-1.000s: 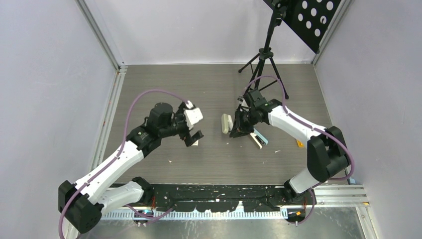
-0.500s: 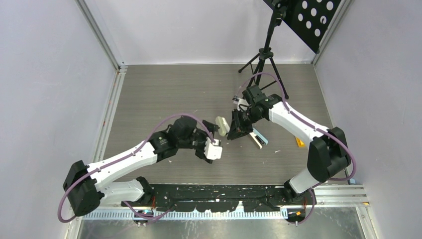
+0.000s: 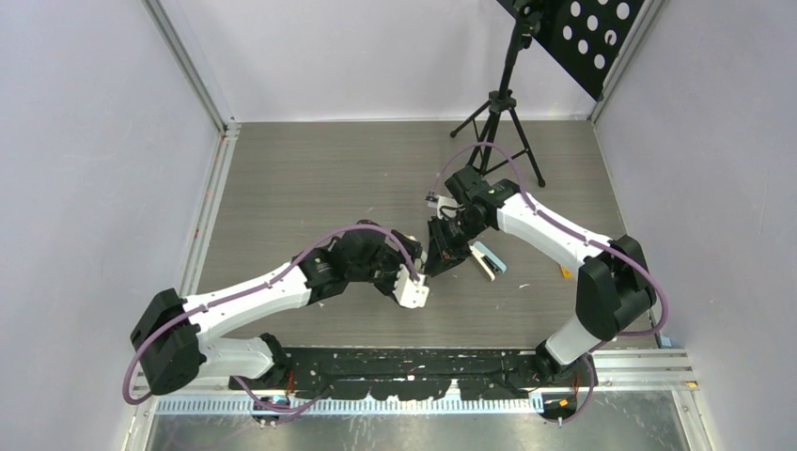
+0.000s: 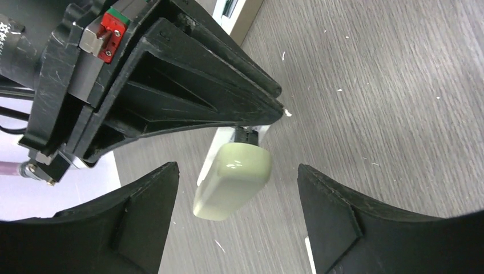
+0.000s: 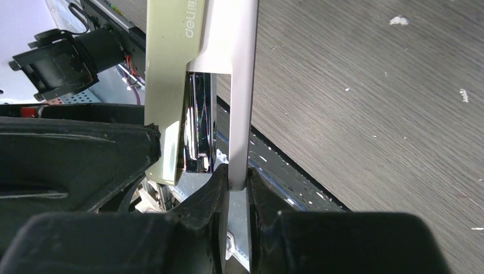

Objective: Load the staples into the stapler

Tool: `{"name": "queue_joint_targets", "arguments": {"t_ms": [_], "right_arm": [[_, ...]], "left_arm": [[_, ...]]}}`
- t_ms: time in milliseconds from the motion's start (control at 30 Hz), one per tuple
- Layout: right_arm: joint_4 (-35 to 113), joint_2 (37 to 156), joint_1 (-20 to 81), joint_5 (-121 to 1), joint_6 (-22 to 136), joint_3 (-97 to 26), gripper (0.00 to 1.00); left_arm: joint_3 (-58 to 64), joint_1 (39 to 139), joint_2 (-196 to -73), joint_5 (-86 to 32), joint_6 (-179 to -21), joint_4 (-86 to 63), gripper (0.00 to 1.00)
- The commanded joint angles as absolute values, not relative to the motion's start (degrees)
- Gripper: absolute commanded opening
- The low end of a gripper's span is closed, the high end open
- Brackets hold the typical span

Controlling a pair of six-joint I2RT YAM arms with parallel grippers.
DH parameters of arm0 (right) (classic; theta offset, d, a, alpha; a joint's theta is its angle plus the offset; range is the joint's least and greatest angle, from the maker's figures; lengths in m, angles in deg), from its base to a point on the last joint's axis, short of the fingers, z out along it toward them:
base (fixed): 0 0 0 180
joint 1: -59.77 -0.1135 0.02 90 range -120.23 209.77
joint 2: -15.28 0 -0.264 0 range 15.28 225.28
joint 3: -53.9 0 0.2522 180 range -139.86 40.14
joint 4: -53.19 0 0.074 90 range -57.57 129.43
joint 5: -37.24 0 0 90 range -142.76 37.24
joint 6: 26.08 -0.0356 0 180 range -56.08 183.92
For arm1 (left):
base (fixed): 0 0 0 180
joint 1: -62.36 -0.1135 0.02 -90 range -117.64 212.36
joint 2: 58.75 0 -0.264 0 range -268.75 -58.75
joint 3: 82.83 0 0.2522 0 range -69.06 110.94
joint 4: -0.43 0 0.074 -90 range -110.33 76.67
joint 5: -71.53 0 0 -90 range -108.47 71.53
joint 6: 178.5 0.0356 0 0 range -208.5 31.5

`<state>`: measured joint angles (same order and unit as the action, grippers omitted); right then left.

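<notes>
I should hold the green end (image 4: 244, 162) with my left gripper while my right gripper pulls the plate open, because the green top sits close to the grey base plate (image 5: 241, 125).
My right gripper (image 5: 238, 182) is shut on the thin grey base plate (image 5: 240, 85) of a pale green stapler (image 5: 168, 68) and holds it off the table, its green top swung away from the base. In the left wrist view the stapler's rounded green end (image 4: 234, 180) hangs below the right gripper (image 4: 171, 97). My left gripper (image 4: 237, 171) is open, its fingers apart on either side of that end without touching it. In the top view the left gripper (image 3: 420, 272) sits just left of the right gripper (image 3: 442, 249). The staples box and strips do not show.
A second stapler, white and light blue (image 3: 487, 260), lies on the table just right of the right gripper. A small orange item (image 3: 565, 271) lies further right. A black tripod (image 3: 496, 103) stands at the back under a perforated panel (image 3: 587, 38). White scraps dot the floor.
My left arm has swung from the table's left-middle rightward to the held stapler, gripper open. My right gripper has shifted the stapler slightly left and nearer.
</notes>
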<state>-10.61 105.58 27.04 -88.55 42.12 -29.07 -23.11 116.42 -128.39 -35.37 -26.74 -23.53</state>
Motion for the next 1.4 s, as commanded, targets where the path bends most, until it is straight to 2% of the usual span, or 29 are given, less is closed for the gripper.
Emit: {"name": "queue_joint_targets", "arguments": {"t_ms": [0,100,367,400,500,600,700,1000,1367], "right_arm": [[-11.02,105.45,25.90,-90.86,42.91,-31.99,0.00],[-10.94,105.41,25.69,-90.74,42.91,-32.23,0.00],[-9.12,104.44,25.29,-88.50,42.01,-32.57,0.01],[-8.44,103.98,25.31,-87.87,41.76,-32.55,0.03],[-5.19,101.73,25.30,-84.90,39.95,-31.99,0.15],[-0.29,98.51,25.31,-78.14,37.03,-30.78,0.35],[6.26,94.02,25.26,-69.83,33.70,-28.22,0.44],[28.03,83.95,22.25,-49.01,23.61,-13.12,0.45],[34.78,84.67,20.92,-49.77,20.52,-8.52,0.44]], "left_arm": [[-19.97,116.84,-128.81,-35.40,-25.09,-21.60,0.74],[-19.85,117.23,-129.17,-35.43,-25.22,-22.48,0.62],[-19.59,118.17,-129.24,-34.42,-27.23,-22.89,0.05],[-19.46,118.12,-129.31,-34.15,-27.74,-22.97,0.00],[-19.05,118.17,-129.92,-30.49,-32.44,-22.00,0.00],[-17.43,118.14,-131.01,-25.15,-42.98,-19.89,0.00],[-15.82,118.08,-131.87,-22.37,-53.02,-19.01,0.00],[-14.72,118.08,-133.09,-14.57,-73.63,-15.65,0.00],[-15.76,117.32,-133.21,-12.97,-87.19,-11.31,0.00]]}}
